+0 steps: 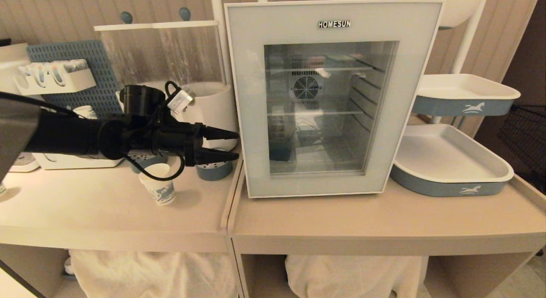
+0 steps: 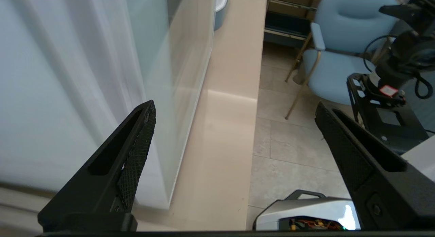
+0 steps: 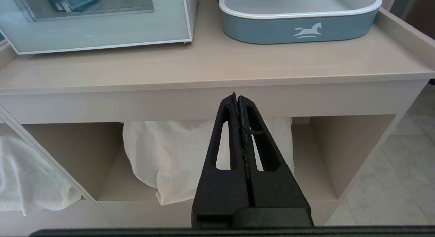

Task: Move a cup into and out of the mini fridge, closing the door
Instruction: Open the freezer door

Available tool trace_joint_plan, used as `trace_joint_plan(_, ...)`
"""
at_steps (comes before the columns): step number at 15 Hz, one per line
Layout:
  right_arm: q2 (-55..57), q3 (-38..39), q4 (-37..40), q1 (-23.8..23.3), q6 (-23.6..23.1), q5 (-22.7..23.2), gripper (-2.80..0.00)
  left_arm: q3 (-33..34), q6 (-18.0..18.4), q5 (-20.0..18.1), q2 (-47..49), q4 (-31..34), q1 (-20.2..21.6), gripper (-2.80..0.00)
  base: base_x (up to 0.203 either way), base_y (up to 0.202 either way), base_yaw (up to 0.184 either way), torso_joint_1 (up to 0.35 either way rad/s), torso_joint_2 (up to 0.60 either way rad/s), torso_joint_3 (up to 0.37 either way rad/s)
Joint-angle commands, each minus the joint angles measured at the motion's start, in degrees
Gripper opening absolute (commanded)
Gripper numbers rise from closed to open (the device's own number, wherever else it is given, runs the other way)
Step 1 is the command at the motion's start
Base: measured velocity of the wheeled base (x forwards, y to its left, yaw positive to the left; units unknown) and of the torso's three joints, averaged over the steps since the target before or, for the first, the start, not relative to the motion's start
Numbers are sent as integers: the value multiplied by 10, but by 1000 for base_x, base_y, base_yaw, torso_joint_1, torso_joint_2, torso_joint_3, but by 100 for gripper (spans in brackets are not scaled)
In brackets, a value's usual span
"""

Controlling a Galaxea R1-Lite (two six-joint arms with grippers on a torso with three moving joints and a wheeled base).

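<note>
My left gripper should hook a finger behind the door's edge (image 1: 244,144) and pull back before it fetches the cup, because the mini fridge's door (image 1: 327,100) is shut against its body.
The mini fridge (image 1: 332,97) stands on the right counter, and its glass-windowed door (image 1: 251,118) lies flat against the front. A small white paper cup with blue print (image 1: 158,188) stands upright on the left counter, apart from the fridge. My left gripper (image 1: 236,145) hovers above and to the right of the cup, level, with its tips just short of the door's left edge. It is open and empty. In the left wrist view the left gripper (image 2: 234,108) is spread wide beside the door's edge (image 2: 176,60). My right gripper (image 3: 237,96) is shut and empty, low in front of the counter's edge.
Two blue-and-white trays (image 1: 452,161) (image 1: 465,95) sit right of the fridge. Drink dispensers (image 1: 162,54), a blue pegboard (image 1: 72,54) and a blue perforated bowl (image 1: 215,169) stand behind the left arm. White cloth (image 1: 149,272) fills the shelves below. A blue chair (image 2: 340,60) stands on the floor.
</note>
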Motion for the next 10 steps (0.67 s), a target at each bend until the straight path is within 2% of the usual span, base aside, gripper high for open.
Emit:
trace_joint_plan(1,0,0,1,0,0,0,-280,11,-2,-6,-31,1,5,0,0,0,0,0,0,0)
trace_joint_plan(3,0,0,1,0,0,0,-280,16,-4,-2,-66,0,13,0,0,0,0,0,0,0)
trace_joint_plan(5,0,0,1,0,0,0,-280,4,-2,5,-39,-1,15,0,0,0,0,0,0,0)
trace_joint_plan(7,0,0,1,0,0,0,-280,-15,-1,33,-13,-6,14,0,0,0,0,0,0,0)
trace_joint_plan(10,0,0,1,0,0,0,-280,-22,-8,34,13,-8,6,0,0,0,0,0,0,0)
